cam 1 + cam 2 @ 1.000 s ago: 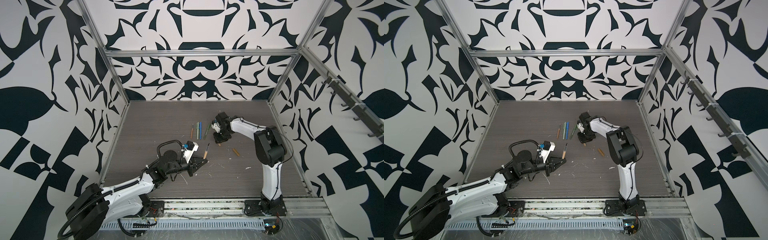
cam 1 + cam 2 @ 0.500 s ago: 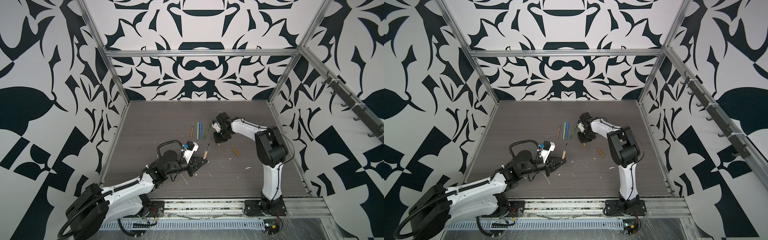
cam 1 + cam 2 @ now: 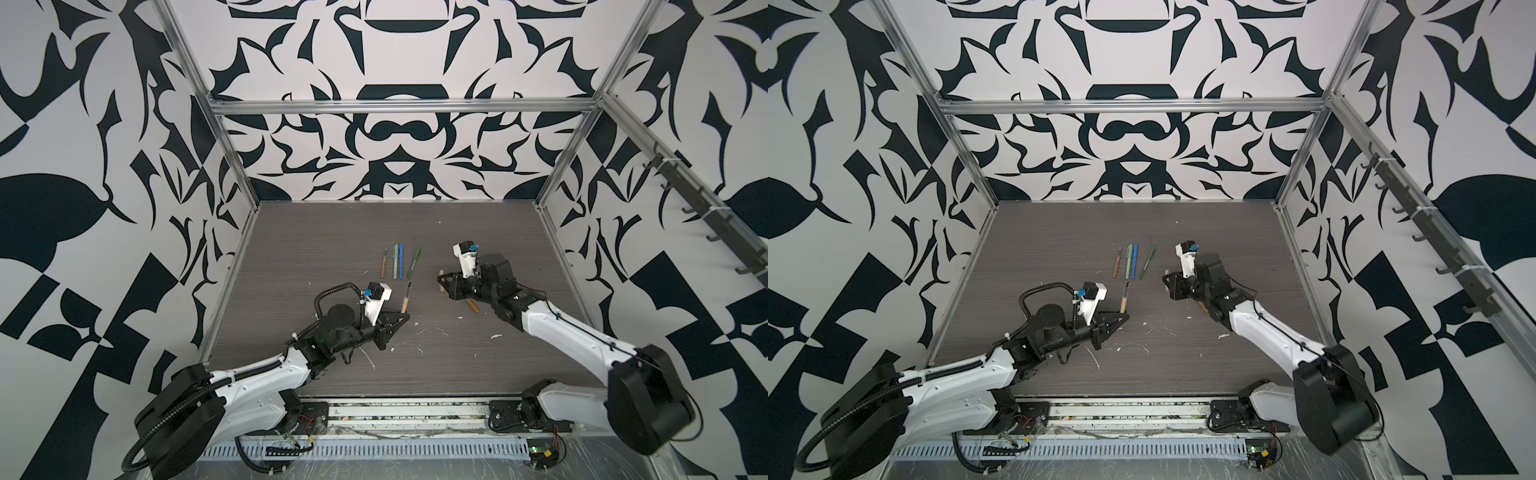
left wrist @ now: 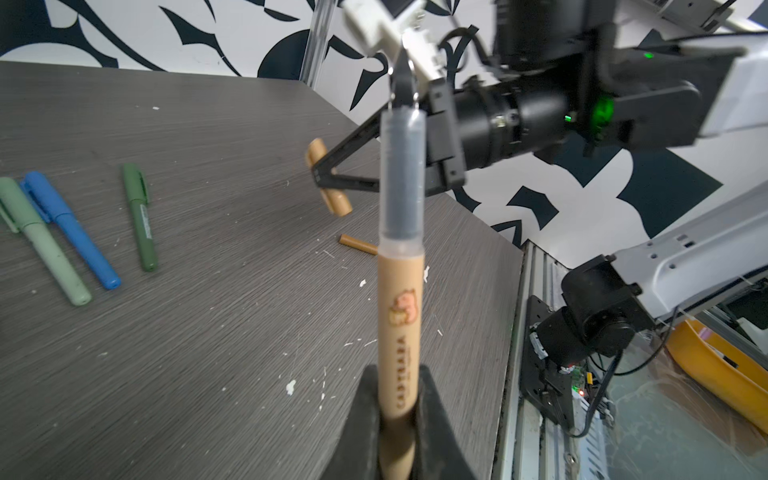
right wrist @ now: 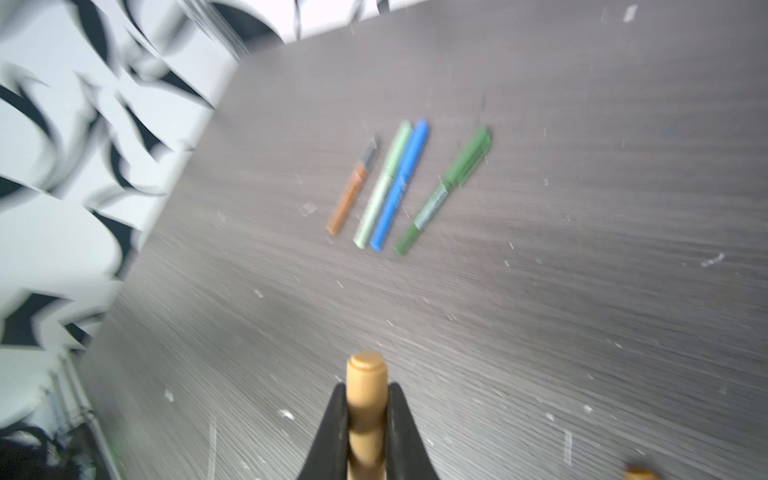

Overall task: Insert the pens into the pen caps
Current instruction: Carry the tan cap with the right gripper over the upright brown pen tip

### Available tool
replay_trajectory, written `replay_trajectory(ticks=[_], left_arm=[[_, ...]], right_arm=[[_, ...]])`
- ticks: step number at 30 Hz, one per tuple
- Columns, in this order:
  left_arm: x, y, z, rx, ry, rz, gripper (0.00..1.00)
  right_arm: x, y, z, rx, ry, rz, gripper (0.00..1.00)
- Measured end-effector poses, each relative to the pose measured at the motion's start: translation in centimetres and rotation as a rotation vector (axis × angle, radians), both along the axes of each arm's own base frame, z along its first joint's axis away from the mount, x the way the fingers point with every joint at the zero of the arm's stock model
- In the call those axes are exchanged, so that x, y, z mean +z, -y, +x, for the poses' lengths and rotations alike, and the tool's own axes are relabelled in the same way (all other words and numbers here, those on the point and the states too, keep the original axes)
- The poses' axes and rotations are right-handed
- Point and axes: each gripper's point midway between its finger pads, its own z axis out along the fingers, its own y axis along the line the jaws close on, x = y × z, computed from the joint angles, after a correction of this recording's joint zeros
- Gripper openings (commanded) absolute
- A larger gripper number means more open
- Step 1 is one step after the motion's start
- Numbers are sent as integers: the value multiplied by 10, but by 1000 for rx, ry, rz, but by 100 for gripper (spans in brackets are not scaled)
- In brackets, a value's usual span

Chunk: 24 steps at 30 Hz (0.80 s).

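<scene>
The tan pen cap is at a slant next to the tan pen, so the robot's right gripper should line the cap up over the dark tip while the left gripper meets it.
My left gripper is shut on the tan pen, whose dark tip points away from me. My right gripper is shut on the tan pen cap, held above the table to the right of the pen's tip. An uncapped orange-brown pen lies at the back. Its orange-brown cap lies under my right wrist.
Beside the orange-brown pen lie capped pale green, blue and dark green pens. White scratch marks dot the dark wood table. Patterned walls and metal rails enclose it.
My right gripper has closed on the tan cap and lifted it, turning to point left at the pen; its elbow has swung toward the front right. The left arm has moved its pen slightly to the left.
</scene>
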Motion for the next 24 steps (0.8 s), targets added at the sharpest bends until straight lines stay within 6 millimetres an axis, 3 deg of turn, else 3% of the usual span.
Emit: replay_trajectory(ticks=[4,8,11,15,24], left_arm=[[-8,3,1,-1,-12,15,2],[-14,10,0,-25,-35,31,2],[-12,17,0,-48,-42,28,1],[-4,26,-1,-76,-47,12,1],[6,34,-5,-109,-41,-6,1]], right_arm=[[35,1,-11,-39,114,158,7],[95,-6,-21,-32,271,310,7],[128,-13,-34,0,364,387,6],[144,-24,-46,34,417,425,5],[143,-34,-49,44,444,403,3]])
